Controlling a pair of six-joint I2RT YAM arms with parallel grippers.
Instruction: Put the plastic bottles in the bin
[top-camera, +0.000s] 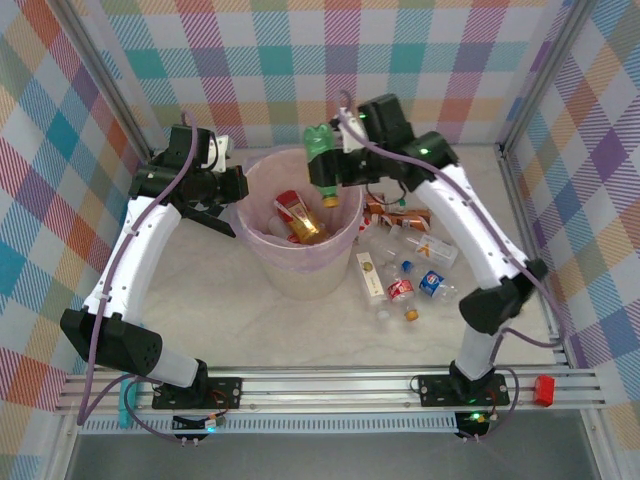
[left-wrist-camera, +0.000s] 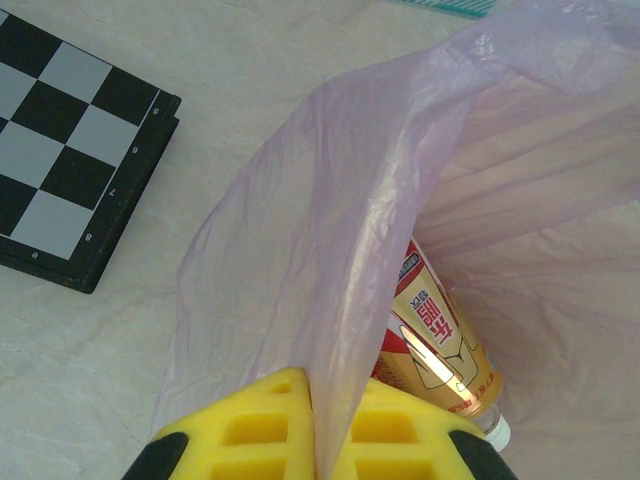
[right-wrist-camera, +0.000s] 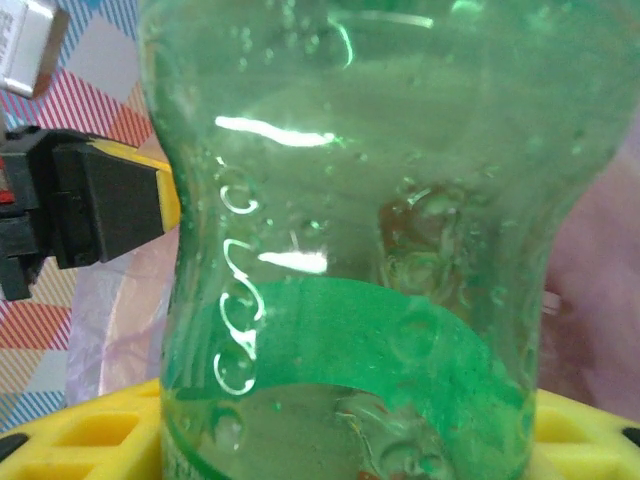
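I should keep moving my right gripper toward the free space (top-camera: 262, 205) near my left gripper and let go there, since the green bottle's neck (top-camera: 330, 198) is over the opening of the bin.
The bin (top-camera: 300, 276), a pale pink bucket lined with a lilac bag (left-wrist-camera: 330, 230), stands mid-table. My left gripper (top-camera: 236, 188) is at its left rim, shut with the bag's edge pinched between its yellow fingers (left-wrist-camera: 260, 420). Inside the bin lie bottles with red and yellow labels (top-camera: 300, 216), and one of them (left-wrist-camera: 440, 345) shows past the bag's edge. My right gripper (top-camera: 338, 165) holds a green bottle (top-camera: 322, 158) neck down over the bin's far right rim. The green bottle (right-wrist-camera: 360, 240) sits between the yellow pads (right-wrist-camera: 90, 440).
Several bottles (top-camera: 405, 275) lie loose on the table to the right of the bin. A black-and-white checkerboard (left-wrist-camera: 70, 170) lies flat to the bin's left. Metal frame posts and checked walls close in the table.
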